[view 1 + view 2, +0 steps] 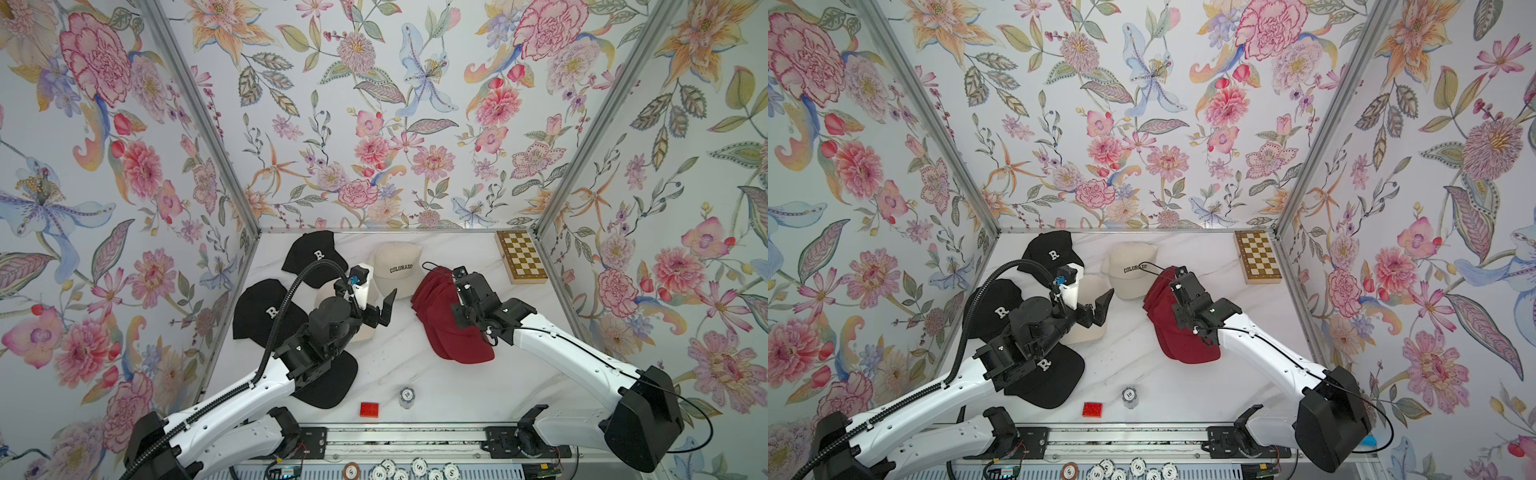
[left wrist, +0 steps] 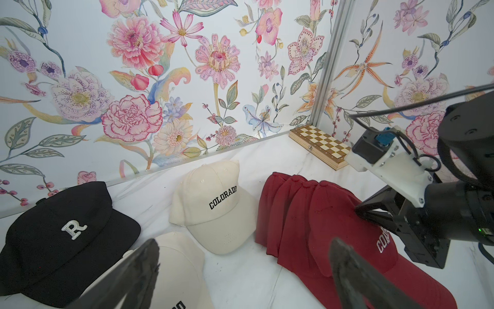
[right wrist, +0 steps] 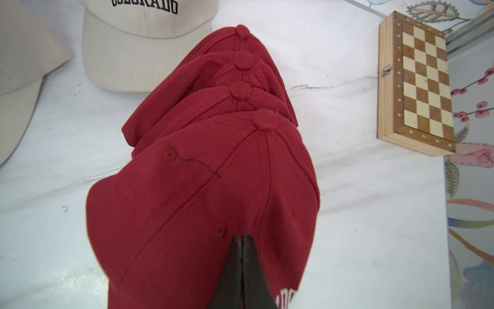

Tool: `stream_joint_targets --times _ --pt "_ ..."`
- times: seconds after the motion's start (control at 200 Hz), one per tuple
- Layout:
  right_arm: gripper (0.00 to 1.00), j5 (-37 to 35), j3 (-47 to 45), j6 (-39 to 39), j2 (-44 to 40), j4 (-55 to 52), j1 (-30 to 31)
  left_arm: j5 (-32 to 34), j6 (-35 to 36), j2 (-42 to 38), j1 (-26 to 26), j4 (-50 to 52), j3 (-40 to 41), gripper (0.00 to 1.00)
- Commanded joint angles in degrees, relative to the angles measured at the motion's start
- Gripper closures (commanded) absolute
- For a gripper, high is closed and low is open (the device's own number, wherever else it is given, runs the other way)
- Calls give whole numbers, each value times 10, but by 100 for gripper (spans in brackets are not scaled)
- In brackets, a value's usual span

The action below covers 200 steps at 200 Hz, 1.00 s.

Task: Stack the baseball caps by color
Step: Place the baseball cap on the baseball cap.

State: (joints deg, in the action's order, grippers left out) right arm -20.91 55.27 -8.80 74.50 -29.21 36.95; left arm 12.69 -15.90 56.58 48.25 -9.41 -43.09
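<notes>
The top maroon cap's button [image 3: 265,120] is in line with the buttons behind it. My right gripper should keep settling that cap over the stack [image 3: 237,77] and let go there.
Several maroon baseball caps [image 3: 213,187] lie nested in one overlapping stack [image 1: 440,320] right of centre. My right gripper [image 3: 242,236] is shut with nothing between its fingers, its tips on the crown of the top maroon cap [image 2: 334,214]. Three black "R" caps [image 1: 316,255] [image 1: 266,309] [image 1: 332,382] lie apart on the left. A cream "COLORADO" cap [image 1: 397,266] sits at the back centre. Another cream cap [image 2: 176,267] lies under my left arm. My left gripper [image 1: 380,307] [image 2: 244,242] hangs open and empty above the table between that cream cap and the maroon stack.
A folded wooden chessboard [image 1: 521,257] lies in the back right corner. A red block [image 1: 370,409] and a small stack of poker chips [image 1: 406,397] sit near the front edge. More chips [image 1: 415,469] lie past the front rail. Floral walls close in three sides.
</notes>
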Motion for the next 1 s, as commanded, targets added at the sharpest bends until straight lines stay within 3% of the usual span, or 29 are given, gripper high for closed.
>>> stream_joint_targets --times 0.0,0.415,0.691,0.836,0.996 --pt "100 0 -17 14 7 30 14 8 13 1 -9 -13 -11 0" --pt "100 -5 -52 30 62 78 18 -12 15 21 -25 -26 -17 0" --pt "91 -10 -58 28 101 94 13 -11 18 24 -30 -26 -20 0" --pt "83 -15 -58 20 110 95 10 -10 18 25 -32 -27 -21 0" --pt "55 -17 -59 14 101 96 7 -10 18 26 -31 -27 -23 0"
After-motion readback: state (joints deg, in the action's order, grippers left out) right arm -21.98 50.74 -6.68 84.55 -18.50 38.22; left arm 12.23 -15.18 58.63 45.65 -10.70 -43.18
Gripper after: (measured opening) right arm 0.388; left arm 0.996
